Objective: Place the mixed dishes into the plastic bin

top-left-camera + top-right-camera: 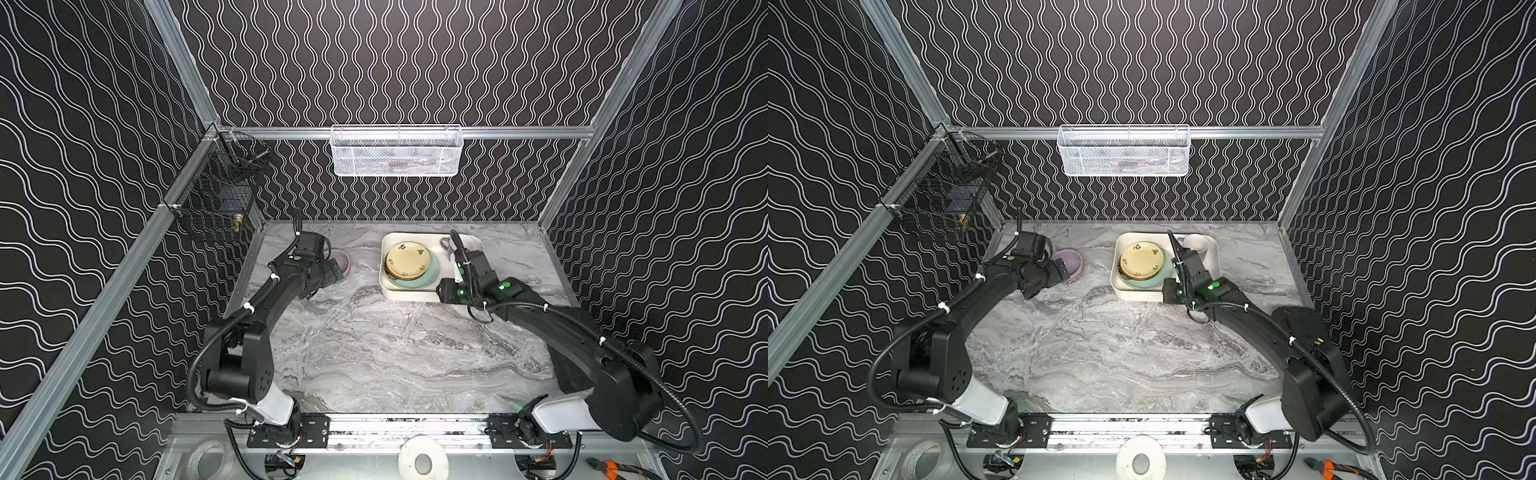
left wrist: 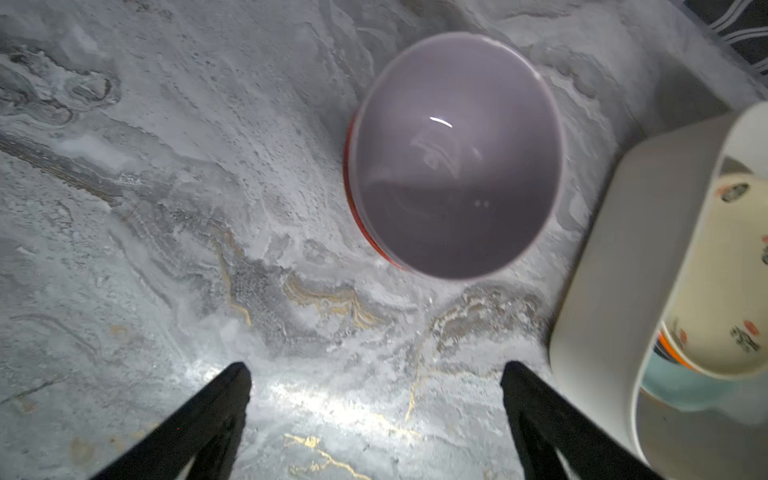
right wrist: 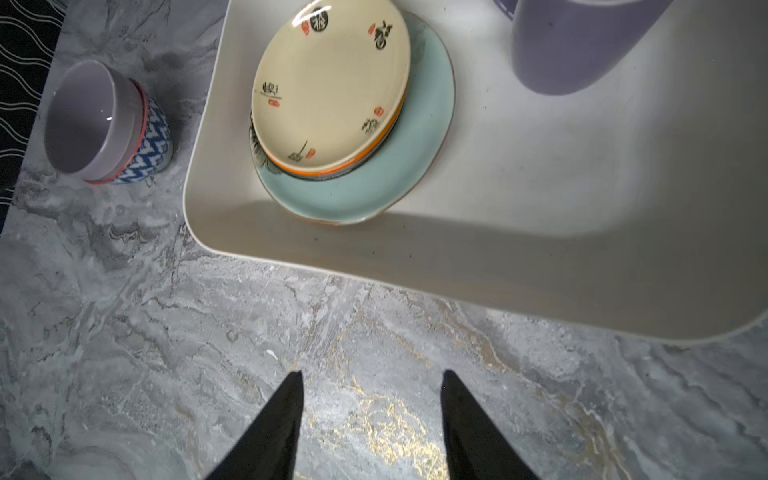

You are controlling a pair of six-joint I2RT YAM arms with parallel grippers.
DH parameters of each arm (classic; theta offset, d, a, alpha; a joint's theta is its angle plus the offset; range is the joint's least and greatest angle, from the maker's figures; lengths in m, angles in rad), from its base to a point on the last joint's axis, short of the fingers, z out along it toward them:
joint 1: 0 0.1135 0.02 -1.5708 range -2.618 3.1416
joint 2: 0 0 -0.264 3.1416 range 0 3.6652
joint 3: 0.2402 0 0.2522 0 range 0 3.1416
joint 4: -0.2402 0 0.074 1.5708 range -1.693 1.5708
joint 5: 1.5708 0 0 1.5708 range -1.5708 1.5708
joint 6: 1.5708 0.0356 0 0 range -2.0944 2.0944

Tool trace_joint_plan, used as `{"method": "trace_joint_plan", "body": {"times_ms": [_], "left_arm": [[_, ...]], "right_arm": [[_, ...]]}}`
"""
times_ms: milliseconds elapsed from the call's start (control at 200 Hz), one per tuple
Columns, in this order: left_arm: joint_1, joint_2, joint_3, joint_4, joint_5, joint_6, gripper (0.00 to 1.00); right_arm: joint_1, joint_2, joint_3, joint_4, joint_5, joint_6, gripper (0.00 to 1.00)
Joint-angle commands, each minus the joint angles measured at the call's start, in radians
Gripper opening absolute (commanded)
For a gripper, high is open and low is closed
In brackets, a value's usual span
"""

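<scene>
Next, my left gripper grips the lilac bowl's rim [image 2: 392, 254] and carries both bowls beside the plastic bin first, as the nested bowls [image 1: 1069, 264] are far from my right gripper.
The plastic bin [image 1: 409, 293] [image 1: 1214, 253] stands at the back of the marble table. In it a pale yellow plate [image 1: 407, 259] [image 3: 328, 83] tops a stack with an orange edge, over a mint plate [image 3: 419, 137]. A lavender mug [image 3: 573, 45] stands in the bin beside the stack. Left of the bin, a lilac bowl [image 2: 453, 158] [image 3: 83, 116] sits nested in a red-rimmed, blue-and-white patterned bowl [image 3: 151, 145]. My left gripper [image 2: 376, 365] [image 1: 332, 270] is open just short of the bowls. My right gripper [image 3: 372, 374] [image 1: 1169, 291] is open over bare table at the bin's near wall.
A white wire-mesh basket [image 1: 396, 149] hangs on the back rail and a black wire basket [image 1: 216, 195] on the left rail. Orange-handled pliers [image 1: 615, 467] and a tape roll [image 1: 422, 459] lie on the front ledge.
</scene>
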Motion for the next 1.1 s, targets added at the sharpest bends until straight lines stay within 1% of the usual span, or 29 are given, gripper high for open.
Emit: {"method": "trace_joint_plan", "body": {"times_ms": [0, 195, 320, 435, 565, 631, 676, 781, 831, 921, 1091], "left_arm": [[0.012, 0.058, 0.041, 0.021, -0.018, -0.056, 0.97], [0.012, 0.163, 0.111, 0.036, -0.032, -0.091, 0.94], [0.012, 0.227, 0.165, 0.014, -0.079, -0.085, 0.92], [0.014, 0.281, 0.202, 0.007, -0.089, -0.085, 0.89], [0.014, 0.327, 0.245, 0.006, -0.08, -0.09, 0.82], [0.014, 0.352, 0.271, -0.005, -0.082, -0.086, 0.82], [0.014, 0.363, 0.283, -0.009, -0.082, -0.081, 0.78], [0.013, 0.37, 0.278, -0.004, -0.07, -0.08, 0.71], [0.012, 0.368, 0.267, 0.003, -0.06, -0.079, 0.7], [0.012, 0.364, 0.251, 0.008, -0.043, -0.081, 0.61], [-0.001, 0.336, 0.199, 0.015, -0.038, -0.083, 0.58]], "right_arm": [[0.019, -0.052, -0.067, 0.074, -0.016, 0.032, 0.54], [0.019, -0.128, -0.117, 0.049, 0.027, 0.001, 0.54], [0.019, -0.145, -0.127, 0.041, 0.052, -0.016, 0.54], [0.019, -0.143, -0.133, 0.049, 0.034, -0.018, 0.54], [0.019, -0.131, -0.137, 0.062, 0.011, -0.015, 0.54], [0.02, -0.124, -0.135, 0.061, 0.008, -0.016, 0.54], [0.019, -0.121, -0.135, 0.059, 0.009, -0.018, 0.54], [0.017, -0.123, -0.138, 0.063, 0.018, -0.019, 0.54], [0.017, -0.121, -0.138, 0.063, 0.017, -0.019, 0.54], [0.017, -0.12, -0.14, 0.064, 0.012, -0.018, 0.54], [0.017, -0.129, -0.147, 0.07, 0.003, -0.014, 0.54]]}}
